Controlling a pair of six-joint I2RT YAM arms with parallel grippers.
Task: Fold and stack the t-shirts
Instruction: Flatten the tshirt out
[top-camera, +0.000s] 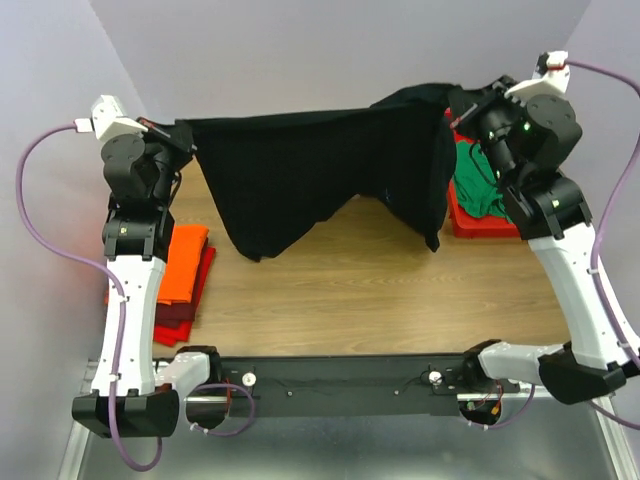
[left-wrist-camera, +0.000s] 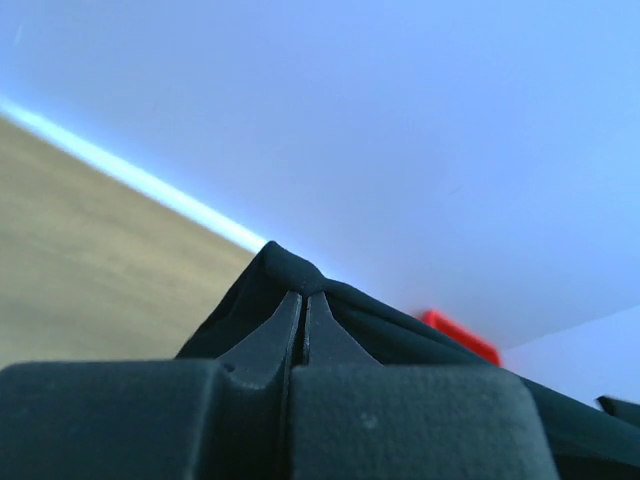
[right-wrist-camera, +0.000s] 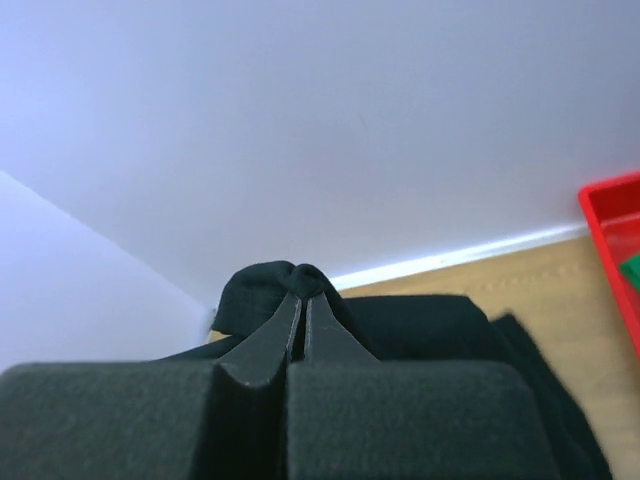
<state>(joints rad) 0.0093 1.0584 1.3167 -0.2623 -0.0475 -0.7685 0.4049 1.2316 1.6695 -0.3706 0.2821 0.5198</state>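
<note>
The black t-shirt hangs bunched (top-camera: 422, 135) below my right gripper. Next, I lower the t-shirt onto the wooden table (top-camera: 325, 265) and grab its edge in another spot with my right gripper.
A large black t-shirt (top-camera: 310, 170) hangs stretched in the air above the table, held at both top corners. My left gripper (top-camera: 186, 136) is shut on its left corner; the wrist view shows black cloth (left-wrist-camera: 290, 272) bunched at the closed tips (left-wrist-camera: 304, 297). My right gripper (top-camera: 462, 102) is shut on the right corner, with a wad of black cloth (right-wrist-camera: 270, 285) pinched at its tips (right-wrist-camera: 303, 298). Beside the left arm, an orange t-shirt (top-camera: 182, 262) lies folded on a dark red t-shirt (top-camera: 185, 310). A green t-shirt (top-camera: 478, 185) sits crumpled at the right.
A red plastic tray (top-camera: 470, 228) at the right holds the green shirt and is partly hidden by the right arm. The tray's rim also shows in both wrist views (left-wrist-camera: 455, 335) (right-wrist-camera: 605, 215). Bare wooden table (top-camera: 370, 280) lies below the hanging shirt. Pale walls close the back and sides.
</note>
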